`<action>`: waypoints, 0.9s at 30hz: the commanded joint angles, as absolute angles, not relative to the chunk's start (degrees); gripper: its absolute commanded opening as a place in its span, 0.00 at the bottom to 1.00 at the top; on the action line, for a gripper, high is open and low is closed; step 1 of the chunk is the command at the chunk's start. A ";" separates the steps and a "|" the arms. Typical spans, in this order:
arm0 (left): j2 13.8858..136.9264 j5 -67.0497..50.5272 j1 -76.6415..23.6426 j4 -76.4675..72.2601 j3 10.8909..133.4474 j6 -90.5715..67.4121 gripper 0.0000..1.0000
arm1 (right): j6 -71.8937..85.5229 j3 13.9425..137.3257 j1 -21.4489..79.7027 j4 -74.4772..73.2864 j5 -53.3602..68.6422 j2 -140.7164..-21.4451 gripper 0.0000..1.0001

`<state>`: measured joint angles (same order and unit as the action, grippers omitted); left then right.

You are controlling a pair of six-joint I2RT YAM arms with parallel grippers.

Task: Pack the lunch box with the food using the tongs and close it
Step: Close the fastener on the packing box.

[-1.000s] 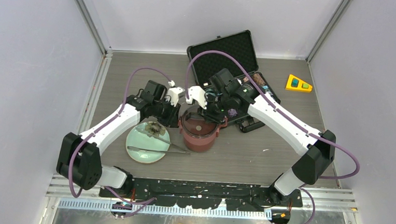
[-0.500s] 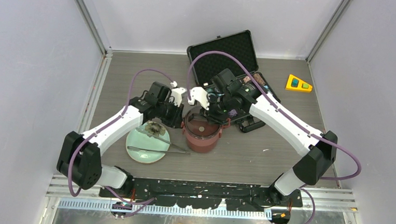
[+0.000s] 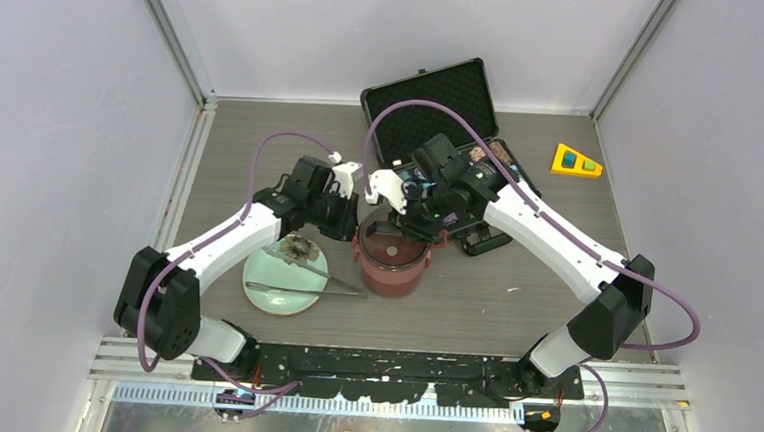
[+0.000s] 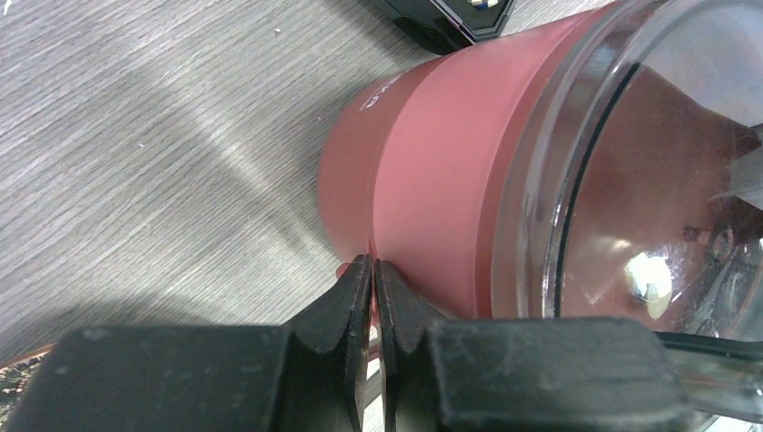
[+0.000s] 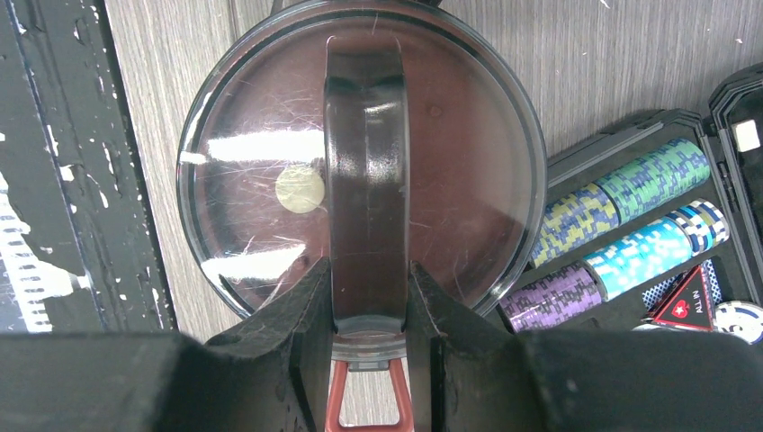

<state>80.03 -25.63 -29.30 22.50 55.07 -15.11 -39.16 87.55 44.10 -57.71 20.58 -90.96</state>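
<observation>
My left gripper's fingers are pressing the lunch box's side with only a sliver of the red clip (image 4: 343,270) between them. Next, I back away and line up again on the clip (image 3: 357,247).
The maroon lunch box (image 3: 387,264) stands at the table's middle with its dark translucent lid (image 5: 261,180) on top. My right gripper (image 5: 369,297) is shut on the lid's handle (image 5: 366,162), one finger on each side. In the top view it (image 3: 405,217) hangs over the box's far rim. My left gripper (image 4: 372,265) presses its tips against the box's left wall (image 4: 423,171), jaws almost together, with a sliver of a red clip between them. The tongs (image 3: 298,290) lie across the pale green plate (image 3: 273,302). A pale round spot (image 5: 300,189) shows through the lid; other food is hidden.
A dark flower is printed on the plate's far part. An open black case (image 3: 435,99) of poker chips (image 5: 621,234) sits behind and right of the box. A yellow wedge (image 3: 575,161) lies at the far right. A red clip loop (image 5: 364,396) hangs below the handle.
My left gripper has moved right, up against the lunch box's side, and its jaws have narrowed. The right gripper has kept its hold on the lid's handle.
</observation>
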 commanded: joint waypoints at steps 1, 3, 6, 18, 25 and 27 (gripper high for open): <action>79.59 -41.81 -34.85 14.87 55.42 -23.56 0.11 | -38.85 81.33 45.88 -59.11 22.03 -98.33 0.00; 78.53 -41.27 -33.93 15.00 54.51 -24.55 0.12 | -38.93 80.88 45.86 -58.98 21.82 -98.06 0.01; 76.62 -35.42 -33.16 20.80 55.48 -20.23 0.13 | -38.77 80.62 45.78 -58.96 21.22 -97.87 0.00; 68.17 -23.02 -29.73 38.02 56.41 -13.27 0.30 | -37.82 80.35 45.59 -59.15 20.60 -97.71 0.00; 68.83 -25.15 -32.14 35.70 56.14 -16.24 0.31 | -37.07 80.65 45.68 -58.93 20.83 -98.68 0.00; 69.78 -24.82 -33.29 34.39 56.95 -17.07 0.31 | -37.07 80.56 45.77 -58.98 20.91 -98.83 0.00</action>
